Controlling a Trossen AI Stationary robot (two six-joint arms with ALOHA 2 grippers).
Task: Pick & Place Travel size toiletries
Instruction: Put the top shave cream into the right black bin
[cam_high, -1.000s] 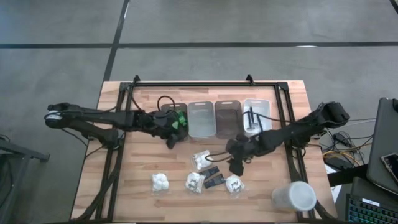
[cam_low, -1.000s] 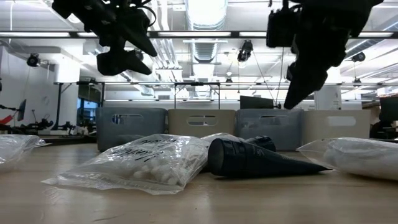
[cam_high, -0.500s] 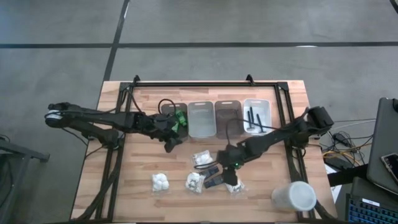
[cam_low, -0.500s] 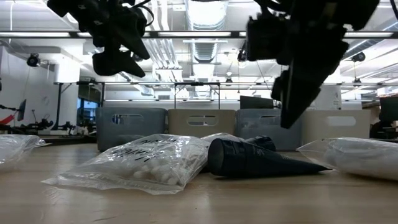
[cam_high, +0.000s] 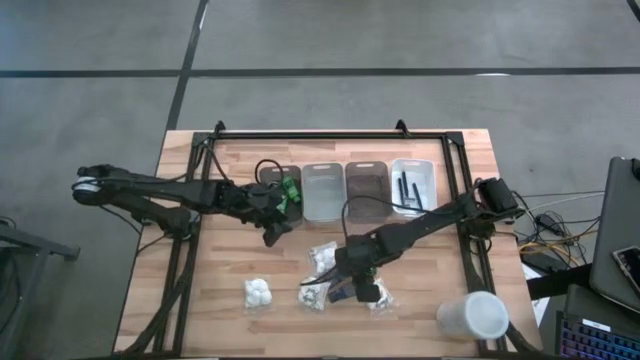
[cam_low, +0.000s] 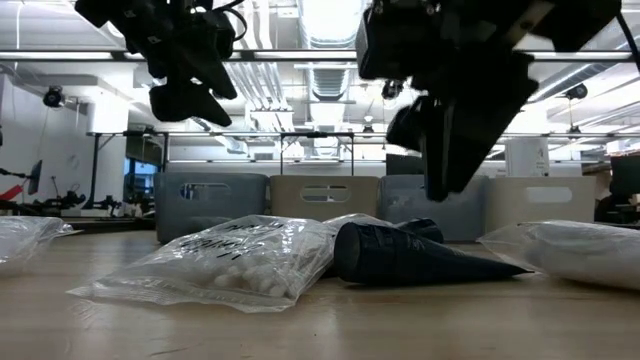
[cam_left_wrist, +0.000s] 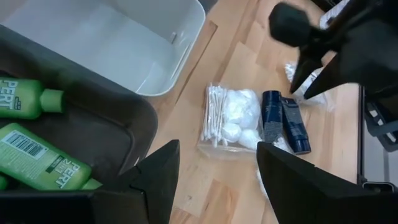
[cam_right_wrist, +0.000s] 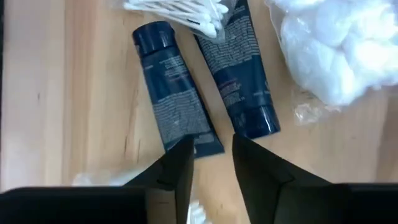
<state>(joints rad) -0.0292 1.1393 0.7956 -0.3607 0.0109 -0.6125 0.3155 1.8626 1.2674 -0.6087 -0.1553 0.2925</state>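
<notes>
The robot's right gripper is only about a quarter open and points at the gap (cam_right_wrist: 216, 118) between the slanting tubes, so it should open wider, turn and put its fingers on both sides of the cap (cam_right_wrist: 257, 122) beside the white puffs.
Two dark blue flat tubes (cam_right_wrist: 177, 112) (cam_right_wrist: 239, 87) lie side by side on the wood; in the high view they show as the dark tubes (cam_high: 340, 287). My right gripper (cam_right_wrist: 211, 171) hovers open just above the crimped end of one and the cap of the other, touching nothing, and shows over them in the high view (cam_high: 357, 282). Clear packets of white puffs (cam_high: 258, 293) (cam_high: 322, 255) (cam_high: 313, 293) (cam_high: 378, 298) lie around them. My left gripper (cam_left_wrist: 217, 186) is open and empty, next to the dark bin (cam_high: 270, 180) that holds green bottles (cam_left_wrist: 37, 162). Dark sticks (cam_high: 405, 190) lie in the white bin.
Four bins stand in a row near the far edge: dark, clear (cam_high: 323, 190), brown (cam_high: 366, 188), white (cam_high: 425, 170). A large white cup (cam_high: 475, 315) lies at the near right corner. A black frame (cam_high: 330, 135) edges the work area. Bare wood lies left of the packets.
My right gripper has swung toward the table's left and near edge and come lower, from beside the brown bin to over the dark tubes. Its fingers have closed partway. The packets and tubes have not moved.
</notes>
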